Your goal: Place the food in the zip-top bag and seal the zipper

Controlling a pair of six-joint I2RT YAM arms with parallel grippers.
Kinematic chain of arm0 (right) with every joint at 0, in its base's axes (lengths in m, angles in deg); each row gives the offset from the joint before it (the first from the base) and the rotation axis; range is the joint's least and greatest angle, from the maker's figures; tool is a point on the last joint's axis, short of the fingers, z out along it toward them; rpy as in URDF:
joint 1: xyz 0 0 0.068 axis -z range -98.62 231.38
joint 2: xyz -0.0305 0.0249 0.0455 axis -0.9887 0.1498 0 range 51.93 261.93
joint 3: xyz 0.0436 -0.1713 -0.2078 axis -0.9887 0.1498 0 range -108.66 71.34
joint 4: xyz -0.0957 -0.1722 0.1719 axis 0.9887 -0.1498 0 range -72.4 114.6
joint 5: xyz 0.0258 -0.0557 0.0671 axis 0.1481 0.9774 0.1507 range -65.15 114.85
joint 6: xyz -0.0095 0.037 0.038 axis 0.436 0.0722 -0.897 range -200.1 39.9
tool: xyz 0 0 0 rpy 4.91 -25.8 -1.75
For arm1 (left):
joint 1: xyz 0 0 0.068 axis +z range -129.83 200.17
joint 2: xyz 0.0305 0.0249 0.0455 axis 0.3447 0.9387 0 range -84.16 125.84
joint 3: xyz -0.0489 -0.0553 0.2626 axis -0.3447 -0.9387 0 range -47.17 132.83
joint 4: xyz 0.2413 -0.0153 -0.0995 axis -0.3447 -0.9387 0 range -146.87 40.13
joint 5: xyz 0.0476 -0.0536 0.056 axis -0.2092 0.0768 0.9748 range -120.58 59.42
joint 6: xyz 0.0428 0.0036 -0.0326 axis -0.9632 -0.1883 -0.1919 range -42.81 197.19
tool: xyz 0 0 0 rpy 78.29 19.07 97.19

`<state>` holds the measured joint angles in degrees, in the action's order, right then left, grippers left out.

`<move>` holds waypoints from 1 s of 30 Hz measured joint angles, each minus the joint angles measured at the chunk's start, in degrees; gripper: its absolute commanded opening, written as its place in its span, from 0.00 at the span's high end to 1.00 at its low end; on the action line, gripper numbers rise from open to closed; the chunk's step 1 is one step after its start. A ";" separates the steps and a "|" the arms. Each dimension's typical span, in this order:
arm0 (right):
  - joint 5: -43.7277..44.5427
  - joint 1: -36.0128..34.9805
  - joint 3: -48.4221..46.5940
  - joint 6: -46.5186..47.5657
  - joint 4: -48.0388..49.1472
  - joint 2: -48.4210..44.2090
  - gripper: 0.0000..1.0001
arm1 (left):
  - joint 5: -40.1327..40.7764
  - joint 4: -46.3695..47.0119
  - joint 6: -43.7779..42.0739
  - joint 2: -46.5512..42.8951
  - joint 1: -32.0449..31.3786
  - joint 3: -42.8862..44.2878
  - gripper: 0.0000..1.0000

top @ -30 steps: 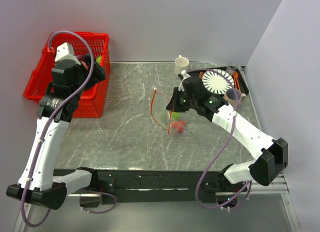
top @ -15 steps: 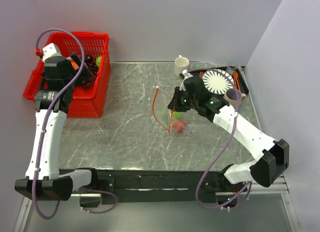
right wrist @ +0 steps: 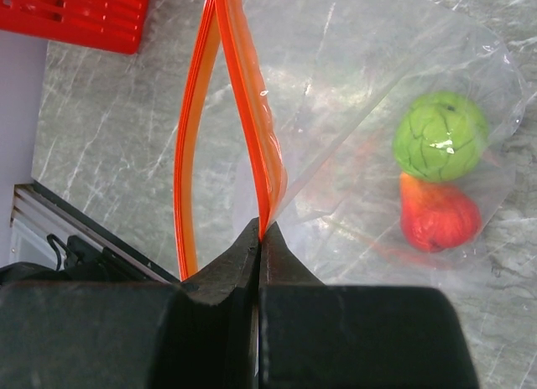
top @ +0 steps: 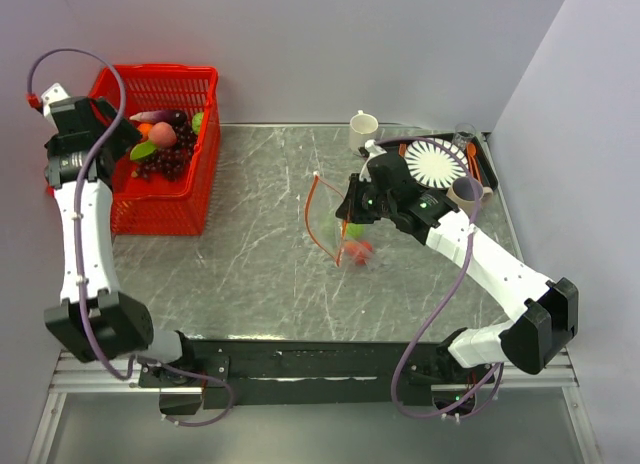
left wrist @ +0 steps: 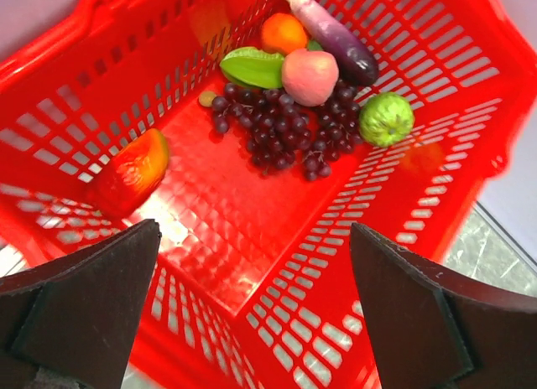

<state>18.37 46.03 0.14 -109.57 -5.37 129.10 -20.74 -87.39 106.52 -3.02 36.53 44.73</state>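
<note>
I can see the near edge of the grapes (left wrist: 277, 157) clear of the peach, so I should continue to lower the open fingers of my left gripper until they straddle that edge (left wrist: 273, 160) and close.
The clear zip-top bag (top: 345, 234) lies mid-table with its mouth held up and open. My right gripper (right wrist: 261, 238) is shut on one side of the red-orange zipper (right wrist: 243, 95); the other side bows away to the left. A green fruit (right wrist: 440, 136) and a red fruit (right wrist: 439, 215) lie inside the bag (right wrist: 377, 79). My left gripper (left wrist: 253, 238) is open and empty above the near-left side of the red basket (left wrist: 352, 263). The basket holds grapes (left wrist: 285, 133), a peach (left wrist: 309, 76), a green fruit (left wrist: 386, 118), an orange (left wrist: 283, 33), an eggplant (left wrist: 336, 41) and a red-and-yellow mango (left wrist: 130, 173).
The red basket (top: 185, 209) stands at the table's far left. A white cup (top: 363, 129), a striped plate (top: 435, 164), a taupe cup (top: 466, 192) and a clear glass (top: 463, 136) stand at the back right behind my right arm.
My left arm has swung left and back from over the basket's middle to its left edge, uncovering the food inside. The right gripper and bag have not moved.
</note>
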 measured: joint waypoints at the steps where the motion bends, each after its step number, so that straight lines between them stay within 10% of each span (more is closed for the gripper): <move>1: -0.02 0.00 0.09 -0.02 0.00 0.00 1.00 | -0.48 0.22 0.09 1.11 0.66 0.46 0.01; 30: -1.14 0.00 0.31 0.48 1.46 1.33 1.00 | -8.94 10.97 11.26 39.12 2.58 13.03 0.01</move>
<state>17.23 46.03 0.45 -109.09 -3.91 130.43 -29.68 -76.42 117.77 36.11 39.11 57.76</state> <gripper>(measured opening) 0.011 0.993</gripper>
